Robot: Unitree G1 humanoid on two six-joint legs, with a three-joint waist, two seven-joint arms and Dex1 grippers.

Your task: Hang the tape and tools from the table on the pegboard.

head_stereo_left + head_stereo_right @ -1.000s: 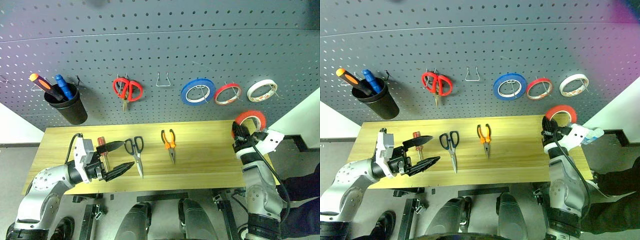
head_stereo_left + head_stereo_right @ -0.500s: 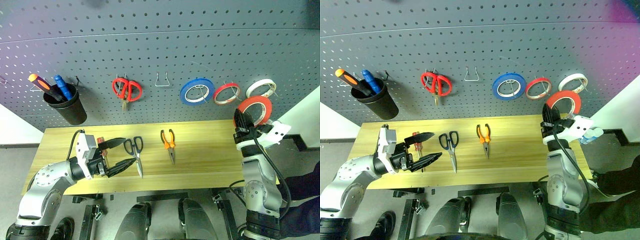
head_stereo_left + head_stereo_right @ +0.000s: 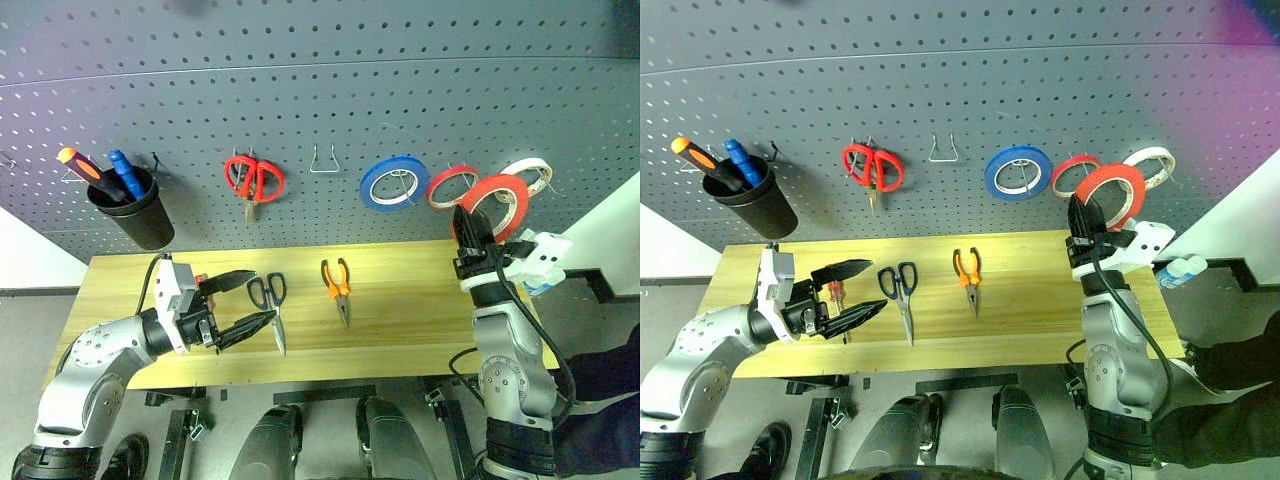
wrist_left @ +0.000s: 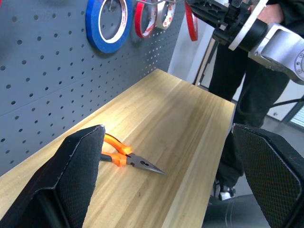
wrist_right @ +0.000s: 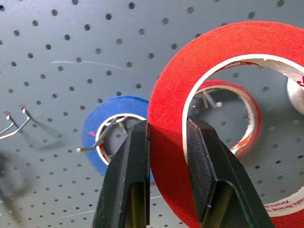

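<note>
The broad red tape's hole faces the thin red ring's hook. My right gripper should keep moving there until the hook reaches into the hole, then let go.
My right gripper is shut on the rim of the broad red tape and holds it up against the pegboard, between a thin red ring and a white roll. In the right wrist view the fingers pinch the tape. My left gripper hovers open and level over the left part of the table. The red-handled screwdriver lies just behind it. Dark-handled scissors lie at its fingertips. The orange-and-black pliers lie mid-table, and the left wrist view has the pliers too.
On the pegboard hang a black cup holding two screwdrivers, red-handled scissors, an empty wire hook, a blue roll, a thin red ring and a white roll. A person in dark clothing stands at the table's right end.
My right gripper has lifted the red tape up and to the left, from the table's right end to the pegboard by the thin red ring. The left gripper stays put.
</note>
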